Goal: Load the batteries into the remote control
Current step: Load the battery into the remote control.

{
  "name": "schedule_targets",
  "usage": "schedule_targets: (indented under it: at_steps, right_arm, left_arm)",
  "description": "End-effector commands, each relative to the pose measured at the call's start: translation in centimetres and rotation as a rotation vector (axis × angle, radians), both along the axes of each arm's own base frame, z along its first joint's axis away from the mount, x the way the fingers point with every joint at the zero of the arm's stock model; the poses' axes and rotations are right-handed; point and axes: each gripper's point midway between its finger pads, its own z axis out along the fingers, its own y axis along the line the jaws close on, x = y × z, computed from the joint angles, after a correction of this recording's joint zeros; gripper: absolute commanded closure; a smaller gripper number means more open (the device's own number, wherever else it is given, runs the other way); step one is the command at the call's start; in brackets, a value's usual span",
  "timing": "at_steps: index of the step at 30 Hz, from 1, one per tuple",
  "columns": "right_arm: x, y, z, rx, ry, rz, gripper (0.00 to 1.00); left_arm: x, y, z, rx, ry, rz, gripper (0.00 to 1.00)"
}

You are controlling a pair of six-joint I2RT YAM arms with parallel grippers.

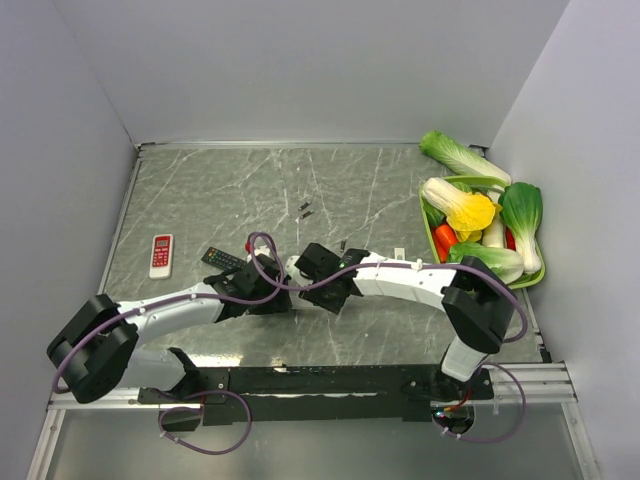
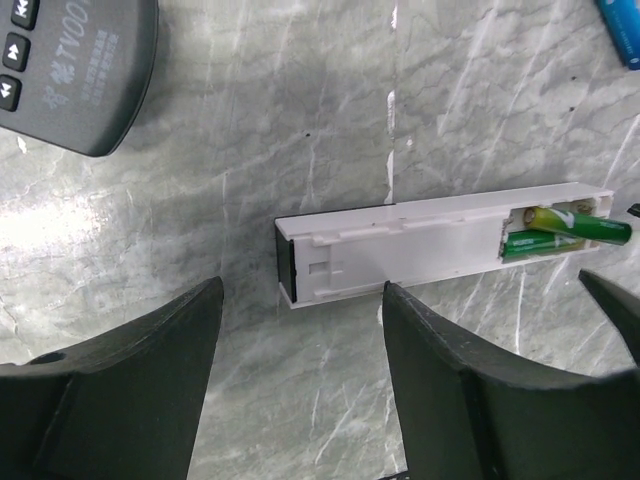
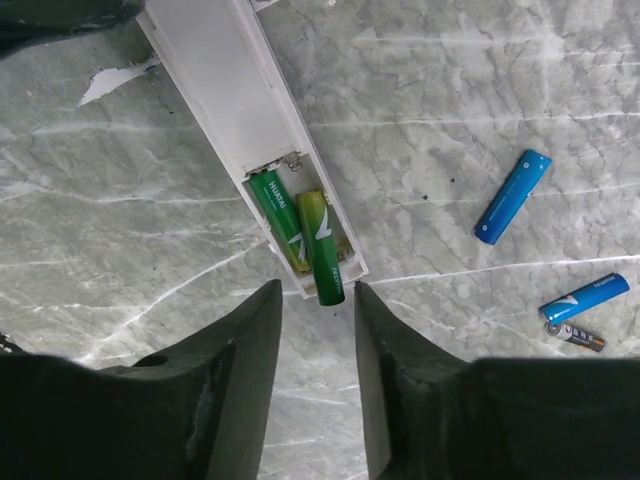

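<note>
The tilted green battery's end (image 3: 330, 292) sticks out over the edge of the white remote control, so next my right gripper shuts its fingers and presses that end of the battery into the battery bay (image 3: 345, 251).
A white remote control (image 2: 400, 245) lies back-up on the marble table with its battery bay open. Two green batteries are in the bay. One green battery (image 3: 275, 215) sits flat in its slot. The other green battery (image 3: 322, 250) lies tilted, with its end poking past the remote's end wall. My right gripper (image 3: 318, 295) is open just short of that protruding end, its fingers on either side and not touching it. My left gripper (image 2: 302, 300) is open at the remote's opposite end and holds nothing.
Two blue batteries (image 3: 512, 196) (image 3: 585, 297) and a black one (image 3: 575, 335) lie loose behind the white remote. A dark remote (image 2: 80, 70) lies nearby and a red-and-white remote (image 1: 161, 255) at the left. A green tray (image 1: 478, 181) of vegetables stands at the far right.
</note>
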Motion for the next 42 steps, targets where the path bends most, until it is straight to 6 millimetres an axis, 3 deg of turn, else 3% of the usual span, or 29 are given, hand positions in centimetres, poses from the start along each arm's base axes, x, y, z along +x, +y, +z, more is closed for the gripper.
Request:
schedule_targets:
  at_steps: [1,5,11,14,17,21,34,42]
  right_arm:
    - [-0.8,3.0,4.6,0.148,-0.089,0.137,0.55]
    - [-0.4,2.9,6.9,0.234,-0.149,0.069,0.44]
    - [0.1,1.4,8.9,0.384,-0.182,-0.22,0.44]
    - [0.5,-0.2,8.6,0.458,-0.145,-0.472,0.45]
    - [0.5,-1.1,7.8,0.517,-0.106,-0.645,0.56]
    - [0.3,-1.8,6.0,0.584,-0.034,-0.778,0.66]
    - [0.6,-0.1,3.6,0.666,0.057,-0.835,0.72]
    - [1.1,-1.0,2.3,0.612,0.029,-0.879,0.76]
  left_arm:
    - [1.2,-1.1,1.7,-0.036,-0.075,-0.026,0.3]
    - [1.3,-1.1,1.9,-0.044,-0.084,-0.018,0.3]
    - [1.3,-1.0,1.9,-0.053,-0.09,-0.004,0.3]
    - [1.4,-1.0,1.8,-0.058,-0.094,0.012,0.3]
    - [1.7,-0.7,1.7,-0.052,-0.102,0.039,0.31]
    - [2.3,-0.6,2.0,-0.054,-0.121,0.067,0.31]
    - [2.7,-1.1,1.0,-0.047,-0.093,0.048,0.33]
    - [2.5,-1.2,0.4,-0.041,-0.075,0.037,0.34]
